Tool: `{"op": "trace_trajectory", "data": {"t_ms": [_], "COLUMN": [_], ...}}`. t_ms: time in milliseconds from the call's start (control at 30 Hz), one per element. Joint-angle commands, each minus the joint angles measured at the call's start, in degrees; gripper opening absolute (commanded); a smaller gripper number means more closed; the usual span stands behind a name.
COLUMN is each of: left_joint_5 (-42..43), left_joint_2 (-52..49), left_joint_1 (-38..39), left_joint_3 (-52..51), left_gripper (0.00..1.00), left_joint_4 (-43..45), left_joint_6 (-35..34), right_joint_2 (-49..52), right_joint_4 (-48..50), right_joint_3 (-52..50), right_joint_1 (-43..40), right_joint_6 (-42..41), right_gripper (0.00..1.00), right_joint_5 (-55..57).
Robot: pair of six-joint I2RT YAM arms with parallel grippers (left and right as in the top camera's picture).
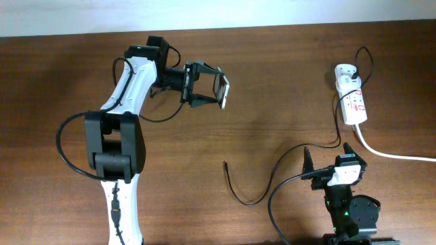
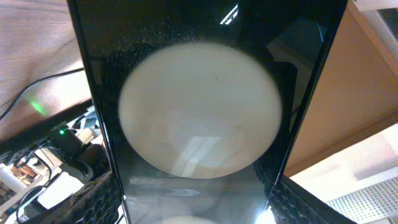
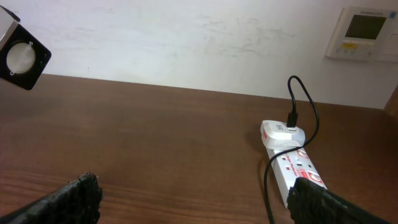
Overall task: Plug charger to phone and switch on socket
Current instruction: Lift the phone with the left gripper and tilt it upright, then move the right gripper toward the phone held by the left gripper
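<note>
The cable's plug tip is lying free, but my left gripper is busy holding the phone. My right gripper should take the phone so that my left gripper becomes free.
My left gripper is shut on the phone, held on edge above the table at upper middle. In the left wrist view the phone's black glossy face fills the frame between my fingers, marked with a pale round disc. The charger's thin black cable lies on the table, its plug tip free at centre. Its white adapter block sits in the socket, a white power strip at the right, also in the right wrist view. My right gripper is open and empty, low at the right.
The socket's thick white cord runs off to the right edge. A cream wall with a white wall panel stands behind the table. The phone, black with a pale round disc, shows at the far left of the right wrist view.
</note>
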State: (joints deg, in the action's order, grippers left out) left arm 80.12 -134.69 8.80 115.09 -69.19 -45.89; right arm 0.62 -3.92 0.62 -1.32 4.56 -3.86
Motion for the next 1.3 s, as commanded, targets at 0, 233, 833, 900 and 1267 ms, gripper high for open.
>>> {"op": "trace_trajectory", "data": {"t_ms": [0,233,833,900,1267], "left_joint_5": [1.0,1.1,1.0,1.0,-15.5], "left_joint_2": [-0.3,-0.3,-0.3,-0.3,-0.3], "left_joint_1": [-0.4,-0.3,-0.3,-0.3,0.1], "left_joint_3": [1.6,1.6,1.6,1.6,1.6], "left_gripper": [0.0,0.0,0.0,0.0,0.0], "left_joint_4": [0.0,-0.1,-0.1,-0.1,-1.8], "left_joint_6": [2.5,2.5,2.7,2.7,-0.8], "right_joint_2": [-0.4,-0.4,51.0,58.1,79.4], "right_joint_4": [-0.4,0.1,-37.0,-37.8,-36.1], "right_joint_3": [-0.3,-0.3,53.4,57.0,57.0], "right_joint_1": [0.6,0.6,0.6,0.6,0.6], "right_joint_6": [-0.1,-0.9,-7.4,-7.4,-8.1], "right_gripper": [0.99,0.98,0.99,0.99,0.99], "right_joint_5": [0.7,0.9,-27.8,-36.9,-46.5]}}
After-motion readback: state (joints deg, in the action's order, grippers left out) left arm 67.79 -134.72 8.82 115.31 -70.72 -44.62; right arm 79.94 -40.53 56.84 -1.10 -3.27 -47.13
